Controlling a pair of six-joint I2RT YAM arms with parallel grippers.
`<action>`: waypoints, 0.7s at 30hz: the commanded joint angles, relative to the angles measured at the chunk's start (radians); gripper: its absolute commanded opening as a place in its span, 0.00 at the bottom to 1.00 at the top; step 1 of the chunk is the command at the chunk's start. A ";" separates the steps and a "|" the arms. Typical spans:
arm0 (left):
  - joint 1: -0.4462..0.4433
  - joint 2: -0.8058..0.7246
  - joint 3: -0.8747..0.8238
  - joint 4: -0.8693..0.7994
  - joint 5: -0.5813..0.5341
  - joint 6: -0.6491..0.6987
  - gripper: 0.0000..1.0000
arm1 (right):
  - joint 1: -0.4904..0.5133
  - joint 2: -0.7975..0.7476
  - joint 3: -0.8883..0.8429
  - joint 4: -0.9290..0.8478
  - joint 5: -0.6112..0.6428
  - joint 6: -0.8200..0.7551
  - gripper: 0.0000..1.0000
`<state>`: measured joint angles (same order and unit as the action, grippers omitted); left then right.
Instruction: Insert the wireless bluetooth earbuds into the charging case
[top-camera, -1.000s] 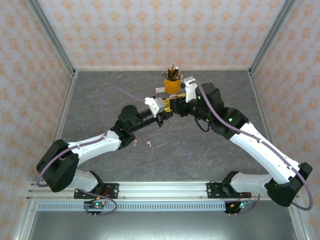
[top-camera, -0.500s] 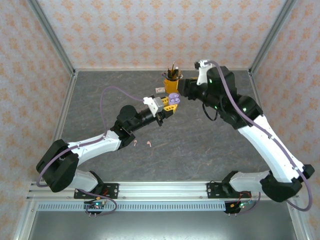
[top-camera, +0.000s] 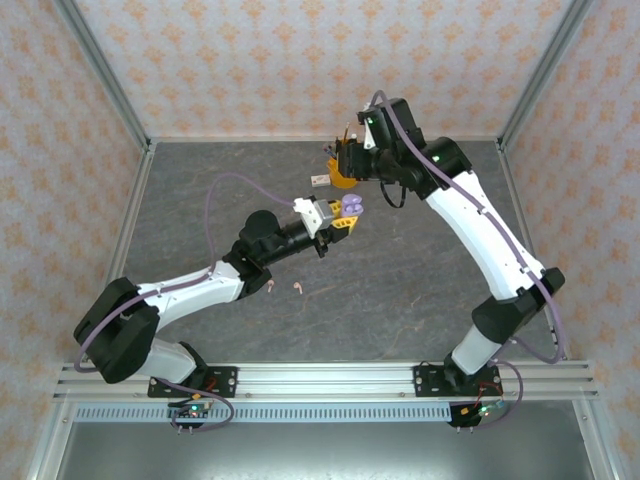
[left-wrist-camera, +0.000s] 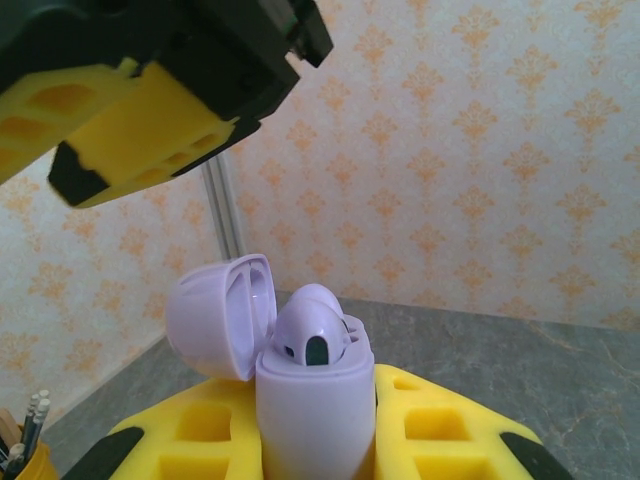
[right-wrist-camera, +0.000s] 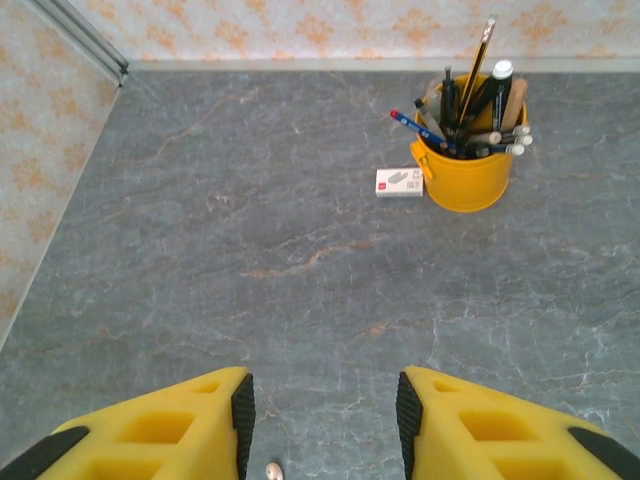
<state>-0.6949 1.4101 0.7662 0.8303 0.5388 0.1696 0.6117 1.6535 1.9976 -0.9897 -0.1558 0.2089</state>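
I keep holding the case with my left gripper until the lid (left-wrist-camera: 222, 318) shuts, then lower and release, as it has both lilac earbuds (left-wrist-camera: 312, 325) in it and its lid is clear of the fingers.
My left gripper (top-camera: 340, 219) is shut on the lilac charging case (top-camera: 348, 207), holding it upright above the table's middle. In the left wrist view the case (left-wrist-camera: 310, 410) stands between the yellow fingers (left-wrist-camera: 175, 435) with its lid (left-wrist-camera: 212, 315) swung open and a lilac earbud (left-wrist-camera: 312, 328) seated in it. My right gripper (top-camera: 346, 163) hangs high, up and behind the case, open with nothing between its fingers (right-wrist-camera: 323, 420). One of its fingers (left-wrist-camera: 150, 115) shows above the case. Two pale pink earbuds (top-camera: 299, 287) (top-camera: 271, 286) lie on the table near the left forearm; one (right-wrist-camera: 273, 470) shows below the right gripper.
A yellow cup of pens and pencils (right-wrist-camera: 462, 160) stands at the back of the grey table (top-camera: 420, 290), with a small white box (right-wrist-camera: 399, 182) beside it. Patterned walls close the back and both sides.
The right gripper has left the case, risen and swung back toward the pencil cup, with its jaws apart. The left gripper has kept the open case almost in place.
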 joint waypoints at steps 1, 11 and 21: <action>-0.008 0.014 0.031 0.031 -0.013 0.020 0.00 | -0.003 0.024 0.027 -0.104 -0.037 -0.010 0.42; -0.007 0.026 0.039 0.058 -0.056 0.011 0.00 | -0.003 -0.083 -0.144 -0.112 -0.087 -0.004 0.36; -0.006 0.051 0.053 0.063 -0.079 0.002 0.00 | -0.003 -0.257 -0.312 -0.063 -0.040 0.037 0.34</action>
<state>-0.7136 1.4494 0.7738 0.8265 0.5026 0.1707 0.6056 1.4406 1.7084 -1.0393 -0.2264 0.2241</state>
